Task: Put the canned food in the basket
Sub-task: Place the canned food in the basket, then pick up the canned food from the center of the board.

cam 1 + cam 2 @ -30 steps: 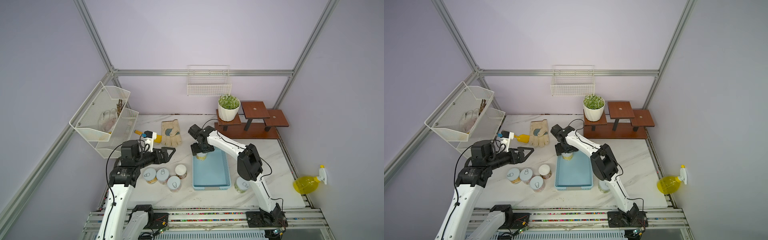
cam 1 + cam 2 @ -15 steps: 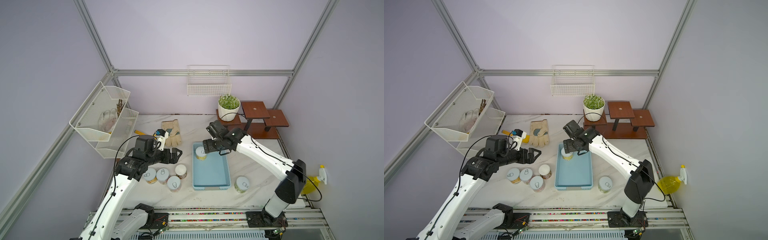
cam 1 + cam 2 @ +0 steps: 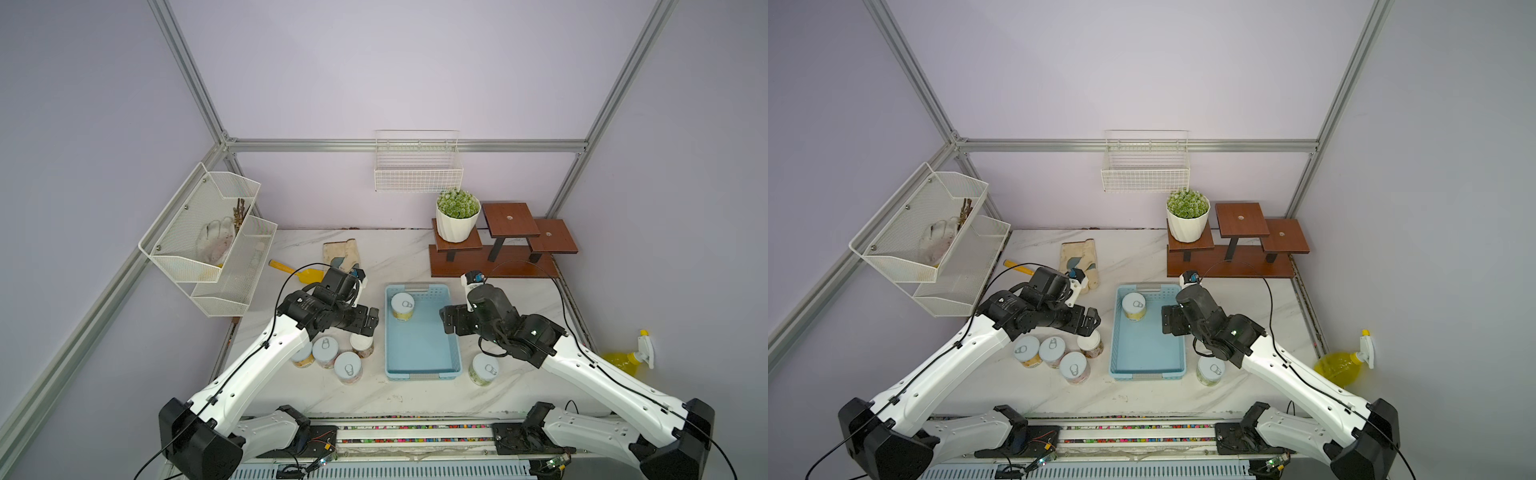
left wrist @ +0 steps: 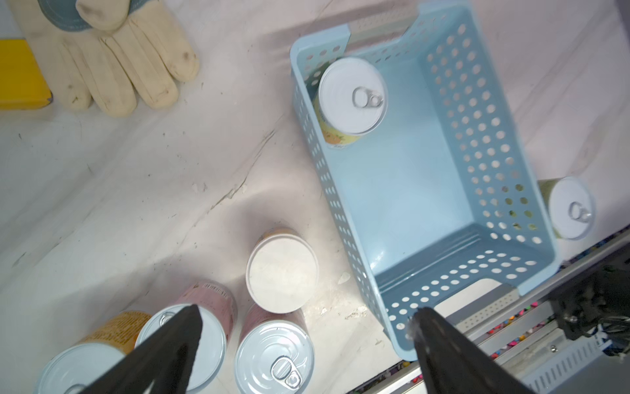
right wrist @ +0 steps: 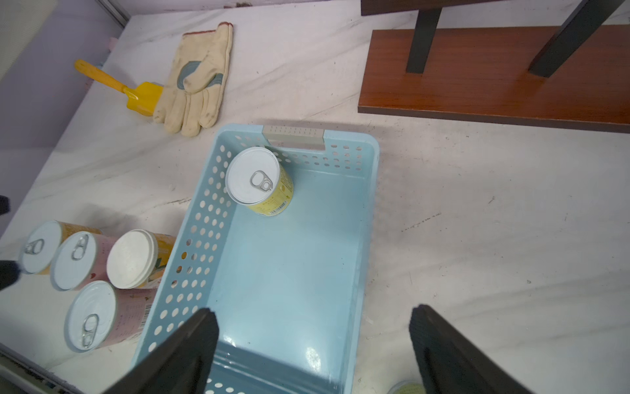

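Note:
The left gripper has a free gap (image 3: 379, 346) from the white-lidded can to the basket, so it should keep going down with its fingers open and close around that can (image 3: 361, 342).
The light-blue basket (image 3: 422, 345) (image 3: 1146, 347) (image 4: 409, 177) (image 5: 289, 266) lies mid-table. One yellow-labelled can (image 3: 402, 305) (image 3: 1134, 305) (image 4: 351, 97) (image 5: 255, 177) stands upright in its far left corner. Several cans (image 3: 336, 357) (image 3: 1059, 357) (image 4: 283, 269) (image 5: 131, 254) cluster just left of the basket. A green-labelled can (image 3: 484, 369) (image 3: 1210, 370) (image 4: 569, 211) stands by its near right corner. My left gripper (image 3: 368, 322) (image 4: 305, 312) hovers open above the cluster, empty. My right gripper (image 3: 449, 320) (image 5: 313, 312) hangs open over the basket's right rim, empty.
A work glove (image 3: 343, 255) and a yellow scoop (image 3: 299, 272) lie behind the left arm. A wooden stand (image 3: 498, 257) with a potted plant (image 3: 457, 216) sits at the back right. A white mesh rack (image 3: 212, 241) juts from the left wall. A yellow spray bottle (image 3: 623, 359) sits far right.
My right gripper has let go of the yellow-labelled can in the basket's far corner and drawn back to the right. My left gripper has moved right and nearer, over the cans.

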Tool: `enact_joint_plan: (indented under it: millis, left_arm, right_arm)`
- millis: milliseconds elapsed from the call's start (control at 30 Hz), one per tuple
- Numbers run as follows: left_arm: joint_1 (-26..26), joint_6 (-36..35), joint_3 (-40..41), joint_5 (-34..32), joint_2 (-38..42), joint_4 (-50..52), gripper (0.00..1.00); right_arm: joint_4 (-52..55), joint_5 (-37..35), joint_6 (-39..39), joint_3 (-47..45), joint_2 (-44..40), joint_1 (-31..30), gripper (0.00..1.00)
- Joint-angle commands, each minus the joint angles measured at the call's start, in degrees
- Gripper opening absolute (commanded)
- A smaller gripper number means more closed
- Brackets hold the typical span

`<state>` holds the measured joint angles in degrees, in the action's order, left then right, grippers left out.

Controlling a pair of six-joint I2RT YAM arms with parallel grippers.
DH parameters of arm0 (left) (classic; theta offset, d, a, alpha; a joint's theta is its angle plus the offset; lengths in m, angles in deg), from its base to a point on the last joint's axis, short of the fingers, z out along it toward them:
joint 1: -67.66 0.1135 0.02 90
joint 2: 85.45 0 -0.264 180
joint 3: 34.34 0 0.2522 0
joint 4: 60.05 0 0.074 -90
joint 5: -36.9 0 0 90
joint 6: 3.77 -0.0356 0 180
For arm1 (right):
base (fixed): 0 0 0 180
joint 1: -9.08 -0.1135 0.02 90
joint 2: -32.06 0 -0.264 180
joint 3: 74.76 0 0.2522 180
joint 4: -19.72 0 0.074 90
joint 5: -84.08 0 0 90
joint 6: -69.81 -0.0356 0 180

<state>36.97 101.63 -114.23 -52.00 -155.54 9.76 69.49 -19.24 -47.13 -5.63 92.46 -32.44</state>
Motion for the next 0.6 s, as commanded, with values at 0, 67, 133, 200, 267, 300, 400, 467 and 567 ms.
enact_joint_plan:
  millis: [0, 67, 133, 200, 267, 300, 400, 467, 567]
  left_arm:
    - [-1.5, -0.4, -2.1, -4.8, -2.6, 3.1, 1.0]
    - [-2.4, 0.3, -2.4, -5.9, -5.0, 4.4, 1.0]
    - [-3.0, 1.0, -2.6, -6.1, -7.2, 5.8, 1.0]
    - [-3.7, 1.8, -2.2, -6.4, -9.0, 6.3, 1.0]
    - [-3.9, 2.6, -1.7, -6.9, -10.3, 6.5, 1.0]
    - [-4.0, 3.1, -1.9, -7.1, -12.2, 6.6, 1.0]
    - [-4.0, 4.1, -2.7, -7.0, -14.5, 7.0, 1.0]
    - [-4.0, 4.5, -3.4, -6.6, -15.8, 6.9, 1.0]
    - [-4.0, 4.7, -3.7, -7.3, -17.5, 6.9, 1.0]
  right_arm:
    - [-1.7, 6.2, -0.7, -1.1, -2.1, 3.5, 0.95]
    - [-0.7, 13.3, -0.6, -1.4, -2.8, 6.5, 0.93]
    - [1.1, 17.2, -1.6, -1.1, -3.5, 8.4, 0.92]
    - [3.4, 17.1, -2.1, -0.6, -4.4, 8.7, 0.92]
    - [6.3, 15.7, -2.1, -0.4, -5.3, 8.8, 0.92]
    - [7.4, 14.9, -2.0, -0.3, -5.6, 8.7, 0.91]
    - [9.6, 12.3, -1.9, -1.1, -6.7, 8.8, 0.91]
    - [10.1, 11.6, -2.0, -1.7, -7.1, 8.8, 0.91]
    - [10.1, 11.8, -2.2, -1.9, -7.2, 8.8, 0.91]
